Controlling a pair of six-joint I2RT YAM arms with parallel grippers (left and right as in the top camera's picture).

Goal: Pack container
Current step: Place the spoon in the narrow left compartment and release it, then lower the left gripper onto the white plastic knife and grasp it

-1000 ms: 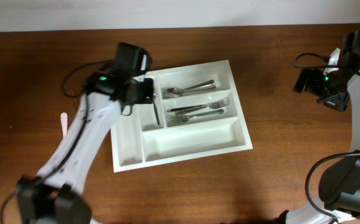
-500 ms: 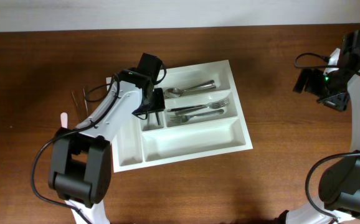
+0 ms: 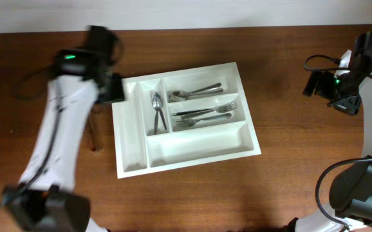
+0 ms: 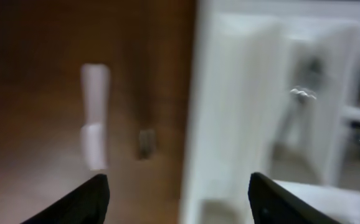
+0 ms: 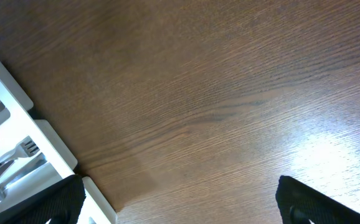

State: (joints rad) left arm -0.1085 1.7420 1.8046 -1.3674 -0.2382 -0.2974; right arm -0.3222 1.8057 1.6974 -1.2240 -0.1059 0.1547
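Observation:
The pale object (image 4: 95,93) lies free and its narrow width lines up with the open fingers, so my left gripper should keep going to its middle (image 4: 94,121) and close there.
The container (image 3: 129,149), a white cutlery tray, lies at the table's middle. A spoon (image 3: 157,109) lies in its inner narrow compartment, next to another spoon. Spoons (image 3: 197,92) fill the top crosswise compartment and forks (image 3: 206,116) the middle one. The bottom one and the outer narrow one hold nothing. My left gripper (image 3: 113,90) hovers at the tray's upper left edge. In the blurred left wrist view my left gripper (image 4: 179,199) stands open and holds nothing, over the container's (image 4: 230,93) left rim. My right gripper (image 3: 340,96) hangs at the far right, and the right wrist view shows the gripper (image 5: 183,202) open above bare wood.
Thin dark utensils (image 3: 94,134) lie on the table left of the tray, partly under my left arm. The left wrist view shows a pale blurred object (image 4: 94,124) and a small dark one (image 4: 146,143) on the wood. A corner of the tray (image 5: 5,84) shows in the right wrist view.
My left gripper has opened, left a spoon in the inner narrow compartment, and swung back left to the tray's edge. The right arm has not moved.

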